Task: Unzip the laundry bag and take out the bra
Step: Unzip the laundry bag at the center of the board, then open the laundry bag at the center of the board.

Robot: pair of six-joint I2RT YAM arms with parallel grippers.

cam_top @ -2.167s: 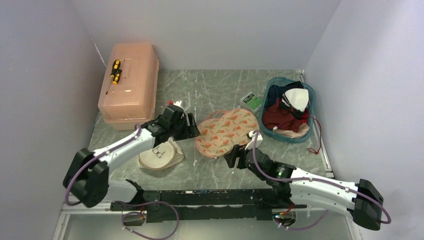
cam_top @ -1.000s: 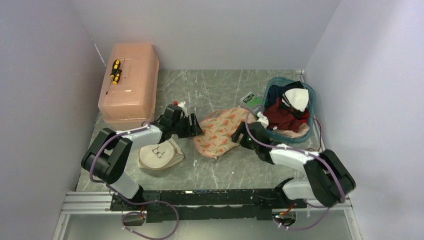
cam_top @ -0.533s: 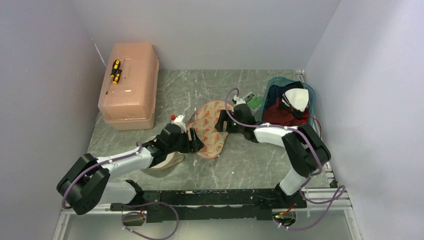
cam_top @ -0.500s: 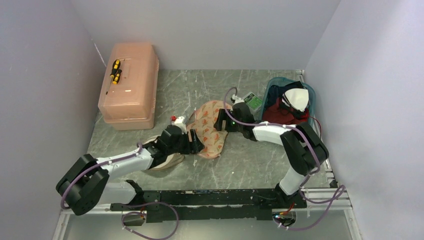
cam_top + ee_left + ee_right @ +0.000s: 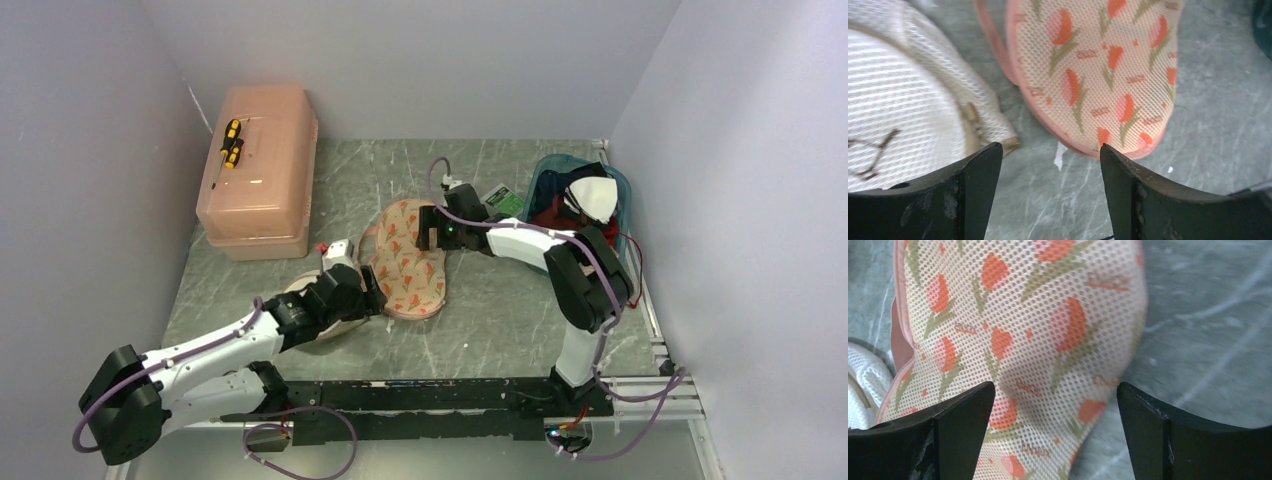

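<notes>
The beige piece (image 5: 411,281) has rounded ends that meet at a pinched waist (image 5: 378,251). I should expect to find a bra hidden inside when I open it.
The white mesh laundry bag (image 5: 898,110) lies flat, cream rim and black icon lines showing. In the top view it (image 5: 337,331) is mostly covered by my left arm. My left gripper (image 5: 1050,148) is open and empty, low over the table between the bag's rim and the beige two-cup piece with orange marks (image 5: 1098,70). In the top view the left gripper (image 5: 368,294) sits at the bag's right edge. My right gripper (image 5: 1055,386) is open over the beige piece (image 5: 1023,315), at its far end in the top view (image 5: 429,228). The dark maroon bra is not in view.
A teal basket (image 5: 618,183) with red and white cloth stands at the back right. A small green box (image 5: 506,200) lies beside it. A pink lidded box (image 5: 262,170) with a yellow screwdriver (image 5: 231,142) on top stands at the back left. The beige piece (image 5: 405,262) lies mid-table.
My right arm has swung far out and left to the beige piece, which has turned and slid left. My left gripper has drawn back towards me over the bag.
</notes>
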